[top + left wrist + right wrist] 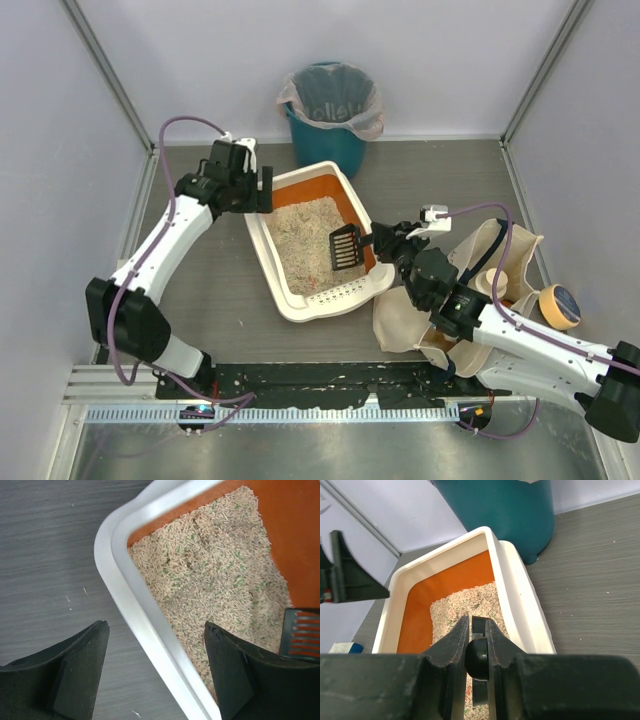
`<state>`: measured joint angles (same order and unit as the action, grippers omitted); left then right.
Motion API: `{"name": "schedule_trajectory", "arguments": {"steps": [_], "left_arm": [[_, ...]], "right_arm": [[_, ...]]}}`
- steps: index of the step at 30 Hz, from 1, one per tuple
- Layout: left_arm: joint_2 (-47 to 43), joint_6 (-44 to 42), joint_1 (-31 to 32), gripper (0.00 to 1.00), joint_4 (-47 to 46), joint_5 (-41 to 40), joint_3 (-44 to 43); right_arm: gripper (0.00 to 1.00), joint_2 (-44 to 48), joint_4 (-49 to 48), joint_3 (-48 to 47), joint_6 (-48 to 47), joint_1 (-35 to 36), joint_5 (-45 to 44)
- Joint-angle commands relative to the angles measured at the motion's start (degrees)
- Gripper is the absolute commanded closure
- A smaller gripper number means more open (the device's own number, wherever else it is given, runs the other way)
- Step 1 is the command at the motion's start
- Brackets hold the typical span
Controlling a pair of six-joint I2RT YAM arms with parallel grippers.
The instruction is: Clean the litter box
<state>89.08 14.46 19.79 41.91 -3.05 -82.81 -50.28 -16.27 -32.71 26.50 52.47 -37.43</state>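
The litter box (pixel 310 248) stands at an angle to the table's front edge. Next, my left gripper grips its side rim (pixel 262 245), straightens the box and holds it steady before scooping.
The litter box (pixel 262 250) is a cream-white tray with orange inner walls and beige litter (pixel 305 235), standing mid-table. My left gripper (pixel 258 190) hovers open over its far-left corner. In the left wrist view its jaws (pixel 156 626) straddle the white rim (pixel 125 580), one finger outside and one over the litter (pixel 215 570), touching nothing. My right gripper (pixel 382 240) is shut on the handle of a black slotted scoop (pixel 345 247), whose head hangs over the litter by the right wall. The right wrist view shows the fingers (pixel 477 621) clamped on the scoop's handle (pixel 479 655).
A teal bin (pixel 330 110) with a plastic liner stands just behind the box. A beige cloth tote bag (pixel 470 290) lies to the right under my right arm, with a round tub with a dark label (pixel 558 305) beside it. Walls close in left, right and back.
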Motion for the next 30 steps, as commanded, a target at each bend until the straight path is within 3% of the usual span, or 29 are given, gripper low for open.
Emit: {"name": "schedule_trajectory", "arguments": {"steps": [1, 10, 14, 18, 22, 27, 30], "left_arm": [[-4.44, 6.1, 0.33, 0.21, 2.29, 4.7, 4.92], [-5.14, 7.61, 2.53, 0.38, -1.13, 12.63, 11.44], [-4.88, 5.68, 2.71, 0.74, -1.13, 10.88, 11.44], [-5.49, 4.27, 2.71, 0.9, -1.57, 9.55, 11.44], [-4.97, 3.56, 2.71, 0.91, -1.83, 9.2, 10.82], [-3.91, 4.96, 2.71, 0.82, -1.48, 10.78, 10.38], [-4.52, 7.15, 2.71, 0.73, -1.3, 9.82, 11.26]], "right_arm": [[0.99, 0.1, -2.89, -3.24, -2.15, 0.71, -4.75], [0.99, -0.34, -1.57, -3.59, -2.15, 1.93, -7.48], [0.99, -2.97, -0.95, -5.26, -2.51, 3.34, -11.16], [0.99, -6.4, -2.01, -5.79, -0.32, 6.15, -17.14], [0.99, -10.35, -2.54, -7.28, 1.79, 7.82, -22.93], [0.99, -14.49, 3.34, -13.06, 6.28, 9.41, -28.92], [0.99, -17.3, 12.62, -17.02, 12.51, 9.67, -33.75]]}}
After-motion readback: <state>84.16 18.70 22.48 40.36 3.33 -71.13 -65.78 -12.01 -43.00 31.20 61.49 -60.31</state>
